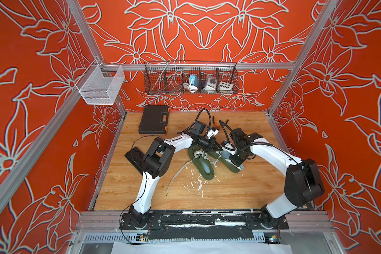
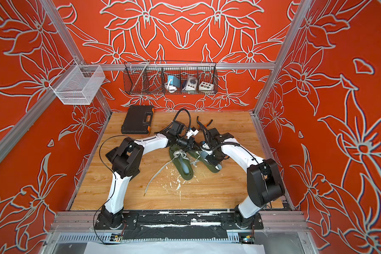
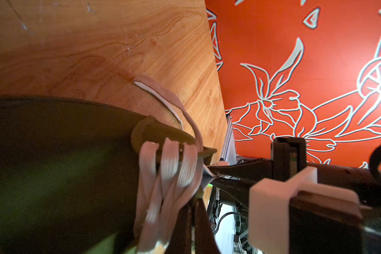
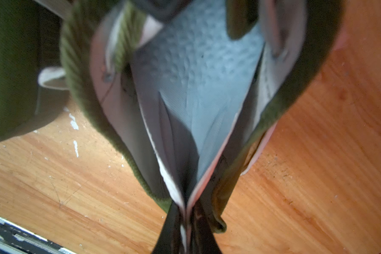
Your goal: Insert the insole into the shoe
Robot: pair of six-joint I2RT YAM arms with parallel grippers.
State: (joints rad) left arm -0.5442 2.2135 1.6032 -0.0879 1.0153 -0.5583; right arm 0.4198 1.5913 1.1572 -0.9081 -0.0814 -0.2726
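The insole's heel end (image 4: 184, 186) is pinched into a fold by my right gripper, so next my right gripper opens, lets the insole spread out, and then pushes it down into the shoe's heel (image 4: 218, 213).
Two dark green shoes lie side by side mid-table. In the right-hand shoe (image 1: 233, 169) (image 2: 211, 169) (image 4: 79, 105) sits the blue-grey insole (image 1: 226, 154) (image 4: 202, 77). Its heel end is folded and pinched in my right gripper (image 1: 237, 162) (image 2: 216, 161) (image 4: 186, 212), which is shut on it just outside the shoe's heel opening. My left gripper (image 1: 217, 147) (image 2: 195, 146) (image 3: 198, 198) is shut on this shoe's upper (image 3: 53, 165) by the pale laces (image 3: 167, 176). The exact spot it pinches is hidden.
The other green shoe (image 1: 204, 169) lies just left, with a blue-grey lining inside and a long loose lace (image 1: 176, 176) trailing forward. White flakes (image 1: 194, 181) dot the wood. A black tool case (image 1: 153, 119) lies back left, and pliers (image 1: 215, 125) lie behind the arms.
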